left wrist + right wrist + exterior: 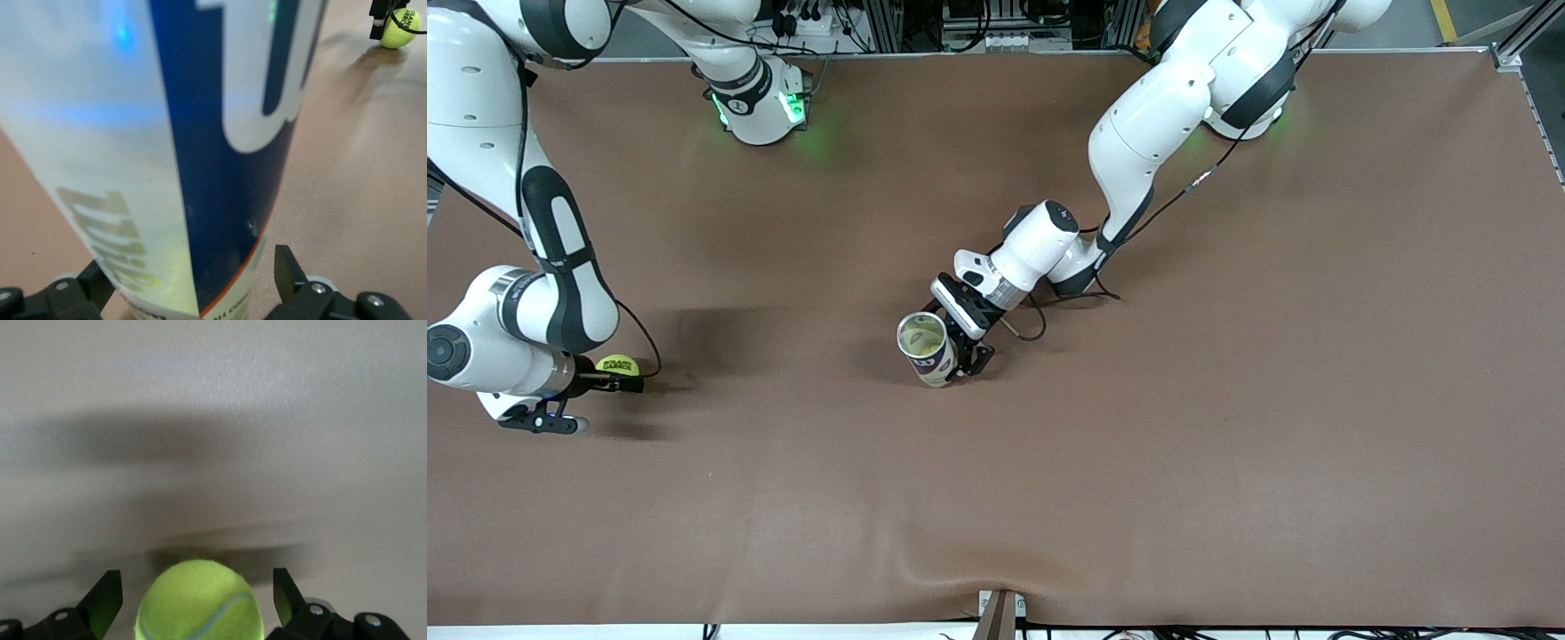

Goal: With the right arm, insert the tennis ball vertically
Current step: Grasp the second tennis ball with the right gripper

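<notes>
The can's wide opening (922,335) shows an empty space below the can's rim, so the tennis ball (619,364) will fall freely deep into the can when I let go of it there.
The yellow-green tennis ball (617,364) lies on the brown table at the right arm's end. My right gripper (611,377) is low around it and open. In the right wrist view the ball (199,603) sits between the two fingers with a gap on each side. A tennis ball can (927,348) with a blue and white label stands upright mid-table, its top open. My left gripper (958,356) is open around the can's lower part. The can (200,133) fills the left wrist view, with one fingertip (285,267) apart from its wall. That view also shows the ball (400,30) farther off.
The brown mat (1138,444) covers the whole table. Both arm bases (760,107) stand along the edge farthest from the front camera. A small bracket (1000,609) sits at the table's nearest edge.
</notes>
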Controlling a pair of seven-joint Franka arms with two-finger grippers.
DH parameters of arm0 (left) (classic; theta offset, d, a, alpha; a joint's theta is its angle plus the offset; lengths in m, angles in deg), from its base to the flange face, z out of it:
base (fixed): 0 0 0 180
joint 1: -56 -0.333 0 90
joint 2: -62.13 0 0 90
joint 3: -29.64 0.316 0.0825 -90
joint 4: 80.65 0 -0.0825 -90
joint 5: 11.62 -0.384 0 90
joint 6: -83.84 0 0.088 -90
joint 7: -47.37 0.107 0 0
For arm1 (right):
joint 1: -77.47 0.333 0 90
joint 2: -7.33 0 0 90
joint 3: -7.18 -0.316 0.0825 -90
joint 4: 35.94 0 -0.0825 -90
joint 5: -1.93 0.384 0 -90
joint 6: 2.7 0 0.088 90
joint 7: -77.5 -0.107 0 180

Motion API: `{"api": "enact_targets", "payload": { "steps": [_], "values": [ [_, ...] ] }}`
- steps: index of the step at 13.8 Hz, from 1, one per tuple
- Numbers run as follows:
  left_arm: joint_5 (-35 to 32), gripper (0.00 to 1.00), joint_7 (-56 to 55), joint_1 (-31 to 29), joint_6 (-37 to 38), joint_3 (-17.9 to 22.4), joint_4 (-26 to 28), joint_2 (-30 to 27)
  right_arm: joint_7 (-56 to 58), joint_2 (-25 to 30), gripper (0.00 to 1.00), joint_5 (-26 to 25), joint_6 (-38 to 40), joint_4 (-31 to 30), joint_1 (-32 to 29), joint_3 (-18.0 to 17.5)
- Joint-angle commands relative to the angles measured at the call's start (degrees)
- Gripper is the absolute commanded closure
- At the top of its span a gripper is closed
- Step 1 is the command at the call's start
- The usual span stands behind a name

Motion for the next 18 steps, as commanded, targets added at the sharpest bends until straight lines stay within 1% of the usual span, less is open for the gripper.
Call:
{"api": "enact_targets", "payload": {
  "steps": [1, 2, 3, 4, 6, 7, 8, 9, 11, 12, 15, 18],
  "values": [
    [0.4, 0.00, -0.4, -0.5, -0.3, -0.4, 2.0, -1.8, 0.2, -0.2, 0.16, 0.3, -0.1, -0.9, -0.7, -0.6],
    [0.5, 0.00, -0.4, -0.5, -0.3, -0.4, 2.1, -1.8, 0.2, -0.2, 0.45, 0.0, 0.0, -0.9, -0.7, -0.6],
    [0.4, 0.00, -0.4, -0.5, -0.3, -0.4, 2.1, -1.8, 0.4, -0.2, 0.72, -0.4, -0.1, -0.8, -0.6, -0.6],
    [0.4, 0.00, -0.4, -0.5, -0.3, -0.4, 2.1, -1.8, 1.1, -0.1, 0.86, -1.0, -0.1, -0.6, -0.5, -0.6],
    [0.4, 0.00, -0.3, -0.8, -0.3, -0.4, 2.3, -1.9, 1.7, 0.7, 0.93, -1.1, 0.2, 0.2, 0.0, -0.6],
    [0.4, 0.00, -0.3, -0.8, -0.3, -0.4, 2.3, -1.9, 1.6, 2.0, 1.00, -1.1, 2.2, 0.8, 0.5, -0.7],
    [0.4, 0.00, -0.3, -0.9, -0.3, -0.4, 2.3, -1.9, 1.1, 3.7, 1.00, -1.0, 6.6, 3.2, 1.3, -0.7],
    [0.4, 0.00, -0.3, -0.9, -0.3, -0.4, 2.3, -1.9, 0.5, 4.6, 1.00, -1.1, 13.3, 7.2, 2.7, -0.7],
    [0.4, 0.00, -0.3, -0.9, -0.4, -0.4, 2.3, -2.1, -4.0, 4.6, 1.00, -1.2, 26.2, 17.2, 4.5, -0.7],
    [0.4, 0.00, -0.3, -0.9, -0.3, -0.4, 2.3, -2.2, -6.1, 4.4, 1.00, -1.0, 30.1, 20.5, 5.6, -0.7],
    [0.4, 0.00, -0.3, -0.9, -0.4, -0.4, 2.5, -2.2, -13.5, 5.2, 1.00, -0.6, 31.6, 21.4, 10.9, -0.8],
    [0.4, 0.00, -0.4, -0.9, -0.3, -0.4, 2.3, -2.4, -23.1, 8.0, 1.00, 0.0, 32.0, 21.4, 16.0, -1.0]
  ]
}}
